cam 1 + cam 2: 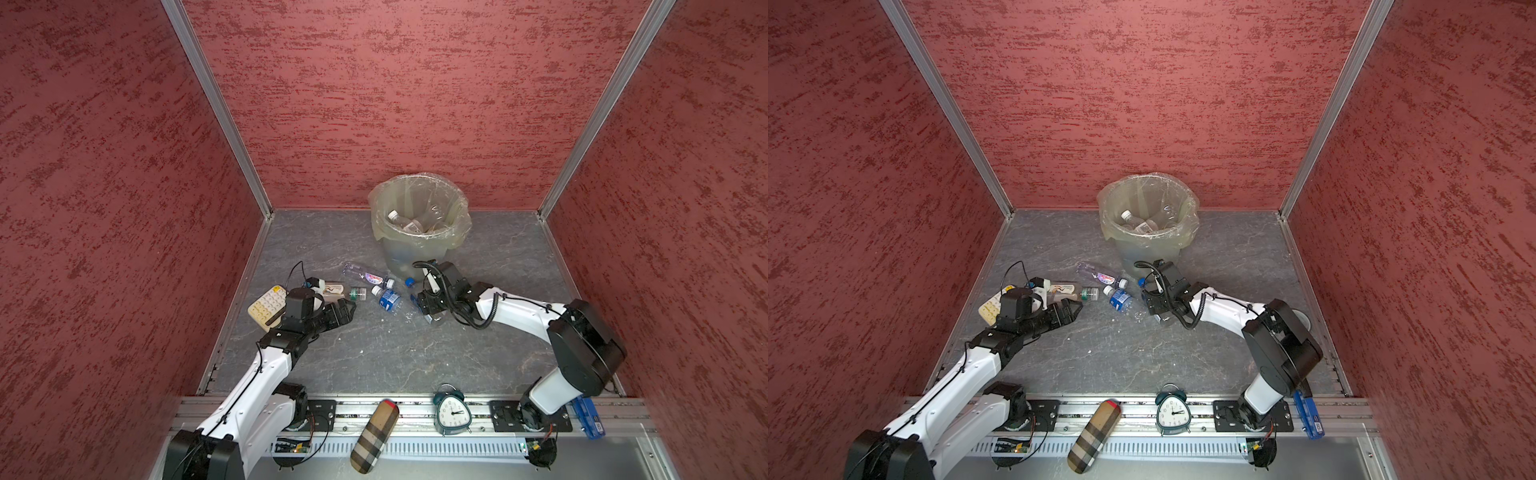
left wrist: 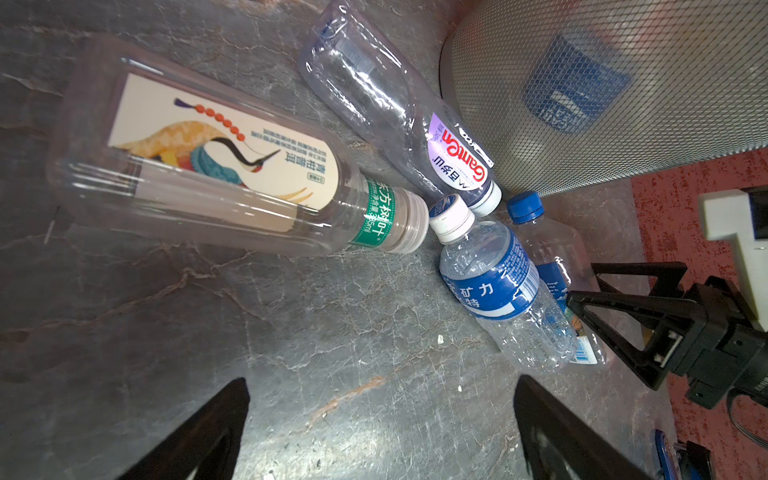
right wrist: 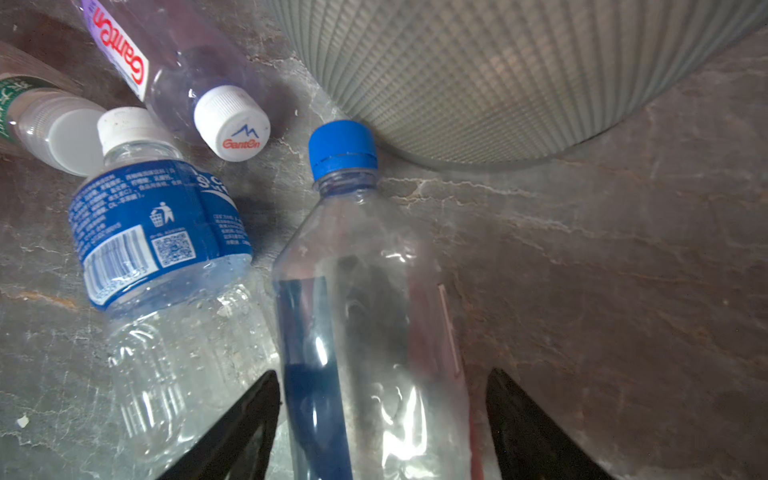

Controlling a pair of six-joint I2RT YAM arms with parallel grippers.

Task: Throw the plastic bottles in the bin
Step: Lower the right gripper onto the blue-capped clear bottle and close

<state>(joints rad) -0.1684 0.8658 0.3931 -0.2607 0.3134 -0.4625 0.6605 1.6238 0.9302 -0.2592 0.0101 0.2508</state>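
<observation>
My right gripper is to grip the blue-capped bottle's body (image 3: 376,352) evenly and pull it clear before lifting, because the blue-label bottle is crowding one side of the blue-capped bottle (image 3: 278,320).
Several plastic bottles lie on the grey floor in front of the bin (image 1: 415,253), which holds more bottles (image 1: 411,222). A beige-label bottle (image 2: 216,166), a Ganten bottle (image 2: 386,104) and a blue-label bottle (image 2: 490,274) lie close together. The blue-capped bottle (image 3: 365,291) lies between the fingers of my right gripper (image 3: 384,372). One fingertip is at its side and a small gap shows at the other. In both top views my right gripper (image 1: 419,305) is low over that bottle. My left gripper (image 2: 381,380) is open over bare floor, just short of the bottles (image 1: 351,307).
A cream calculator (image 1: 268,307) lies under my left wrist. On the front rail are a plaid case (image 1: 374,436), a teal alarm clock (image 1: 452,411) and a blue object (image 1: 588,417). Red walls close in three sides.
</observation>
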